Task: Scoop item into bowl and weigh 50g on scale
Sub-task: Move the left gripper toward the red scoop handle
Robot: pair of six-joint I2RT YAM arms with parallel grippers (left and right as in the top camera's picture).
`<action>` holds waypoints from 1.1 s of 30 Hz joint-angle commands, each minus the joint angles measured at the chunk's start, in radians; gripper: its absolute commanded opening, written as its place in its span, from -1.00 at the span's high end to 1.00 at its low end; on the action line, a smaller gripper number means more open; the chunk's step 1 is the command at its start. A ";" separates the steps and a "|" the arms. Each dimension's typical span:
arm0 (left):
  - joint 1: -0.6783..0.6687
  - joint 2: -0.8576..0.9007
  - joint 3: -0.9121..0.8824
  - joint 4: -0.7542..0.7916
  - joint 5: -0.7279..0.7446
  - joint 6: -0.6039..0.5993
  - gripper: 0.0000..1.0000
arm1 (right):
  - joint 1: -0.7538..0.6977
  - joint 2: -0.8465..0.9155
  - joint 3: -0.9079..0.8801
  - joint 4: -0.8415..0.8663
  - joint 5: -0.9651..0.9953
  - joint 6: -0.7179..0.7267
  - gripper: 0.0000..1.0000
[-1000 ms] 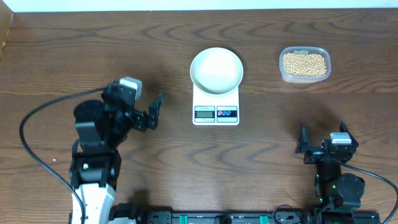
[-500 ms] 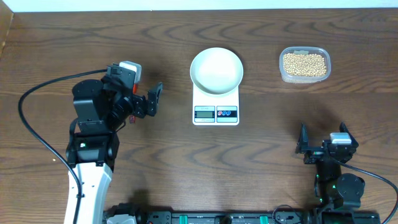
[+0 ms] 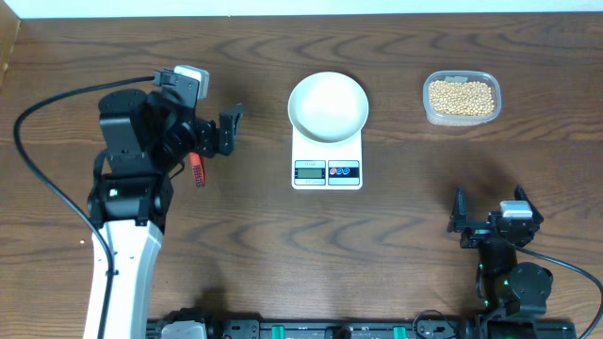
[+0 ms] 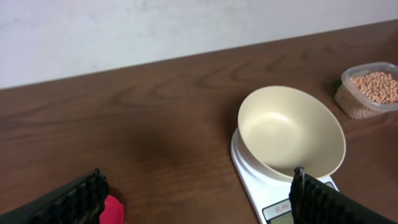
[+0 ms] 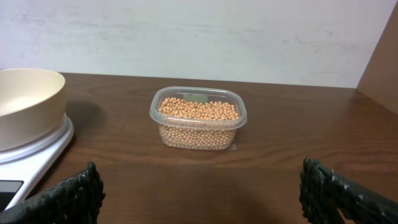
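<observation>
Next, my left gripper swings back and grips the red scoop by its rim before it scoops beans, because it now points past the scoop toward the white bowl.
The white bowl sits on the white scale at mid-table, and nothing shows inside it. The tan beans fill a clear plastic container at the far right. My left gripper hovers open to the left of the bowl with nothing between its fingers. A small red object lies on the table under that arm, and its edge shows by the left finger. Near the front right, my right gripper stands open and empty, facing the container.
The scale's display and two buttons face the front edge. A black cable loops left of the left arm. A pale wall backs the table's far edge. Bare wood lies between the scale and the right gripper.
My left arm has swung up and toward the far side, its gripper moving slightly back and staying open. The red object beneath it has come into view. The right arm has not moved.
</observation>
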 commanded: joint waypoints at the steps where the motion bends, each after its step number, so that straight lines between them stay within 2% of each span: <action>1: 0.005 0.037 0.025 -0.004 0.017 -0.004 -0.90 | 0.005 -0.005 -0.003 -0.002 -0.009 -0.001 -0.99; 9: 0.005 0.123 0.060 -0.027 0.023 0.022 -0.90 | 0.005 -0.005 -0.003 -0.002 -0.008 -0.001 -0.99; 13: 0.019 0.183 0.147 -0.113 0.040 0.069 -0.90 | 0.005 -0.005 -0.003 -0.002 -0.009 -0.001 -0.99; 19: 0.065 0.266 0.336 -0.337 0.040 0.146 -0.90 | 0.005 -0.005 -0.003 -0.002 -0.009 -0.001 -0.99; 26: 0.084 0.327 0.516 -0.556 0.039 0.165 -0.90 | 0.005 -0.005 -0.003 -0.002 -0.008 -0.001 -0.99; 33: 0.082 0.318 0.526 -0.580 0.039 0.164 -0.90 | 0.005 -0.005 -0.003 -0.002 -0.009 -0.001 -0.99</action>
